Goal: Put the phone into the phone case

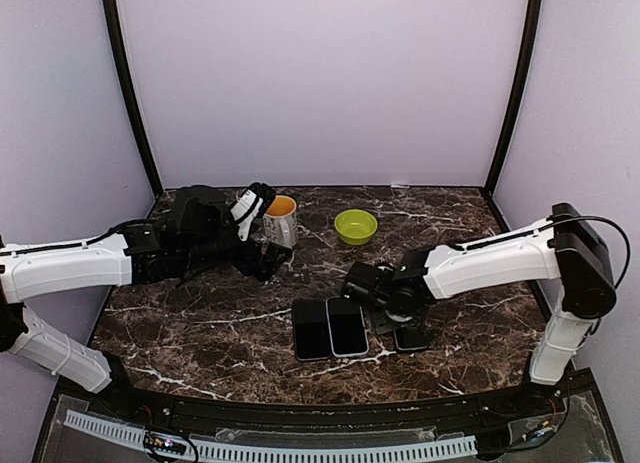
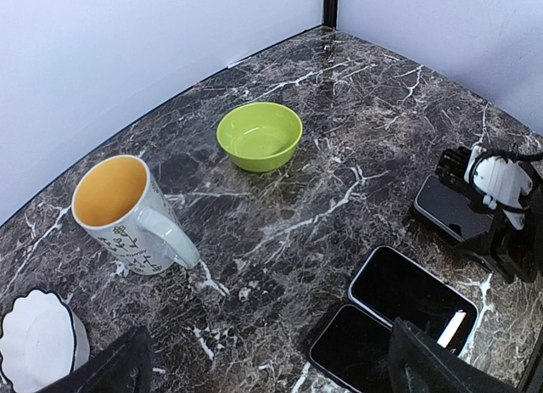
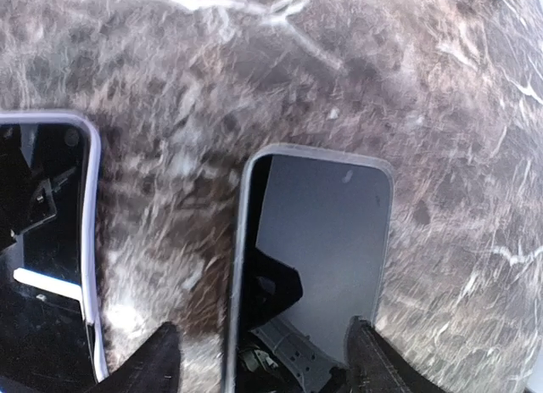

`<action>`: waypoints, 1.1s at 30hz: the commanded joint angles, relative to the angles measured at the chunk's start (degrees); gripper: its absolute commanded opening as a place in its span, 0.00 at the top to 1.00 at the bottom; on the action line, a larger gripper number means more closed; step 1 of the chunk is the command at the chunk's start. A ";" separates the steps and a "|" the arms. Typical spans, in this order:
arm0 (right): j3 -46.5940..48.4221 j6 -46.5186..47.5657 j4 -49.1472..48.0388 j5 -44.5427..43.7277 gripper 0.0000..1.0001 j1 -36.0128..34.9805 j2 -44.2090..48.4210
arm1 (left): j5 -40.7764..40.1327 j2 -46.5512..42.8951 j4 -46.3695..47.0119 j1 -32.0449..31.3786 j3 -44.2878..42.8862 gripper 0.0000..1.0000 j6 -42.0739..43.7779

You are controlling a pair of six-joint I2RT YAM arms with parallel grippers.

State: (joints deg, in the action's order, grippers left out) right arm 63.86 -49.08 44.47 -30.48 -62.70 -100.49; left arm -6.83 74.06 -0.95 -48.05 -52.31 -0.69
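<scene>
The glossy phone's outer long edge (image 3: 377, 300) is under the end of one finger of my right gripper, so I should open the gripper wider and centre it over the phone (image 3: 312, 257) before I close it.
Three flat black slabs lie at the table's front middle. The left one (image 1: 311, 330) is matt black with a thin rim; I cannot tell if it is the case. The middle one (image 1: 348, 326) has a pale rim. The third, a glossy phone (image 1: 410, 337), lies to the right. My right gripper (image 1: 400, 318) hovers low over that phone (image 3: 327, 232), open, with one fingertip (image 3: 163, 359) left of it and the other at its right edge. My left gripper (image 1: 262, 258) is open and empty, above the table near the mug. The left wrist view shows all three slabs, the third (image 2: 448, 208) beneath the right gripper (image 2: 501, 206).
A white mug (image 1: 281, 221) with an orange inside stands at the back centre, a green bowl (image 1: 355, 226) to its right. A small white fluted dish (image 2: 38, 342) sits by the mug. Walls close in the back and sides.
</scene>
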 commanded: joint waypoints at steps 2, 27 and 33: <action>1.94 -2.81 6.06 -0.79 0.46 -3.60 -4.82 | 0.73 -1.49 0.16 -0.04 0.46 0.01 0.25; -4.36 -4.93 2.78 6.19 0.83 -4.54 -1.35 | 0.72 -1.09 -0.01 -0.07 0.37 0.01 0.25; -1.19 -1.27 2.12 4.75 0.13 0.97 11.19 | 1.07 -1.31 -0.45 -0.06 0.11 0.01 0.25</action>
State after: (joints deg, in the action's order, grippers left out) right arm 60.42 -52.82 45.06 -27.55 -65.36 -97.41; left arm -6.35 74.06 -0.97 -48.05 -52.31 -0.69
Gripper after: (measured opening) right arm 0.669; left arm 0.987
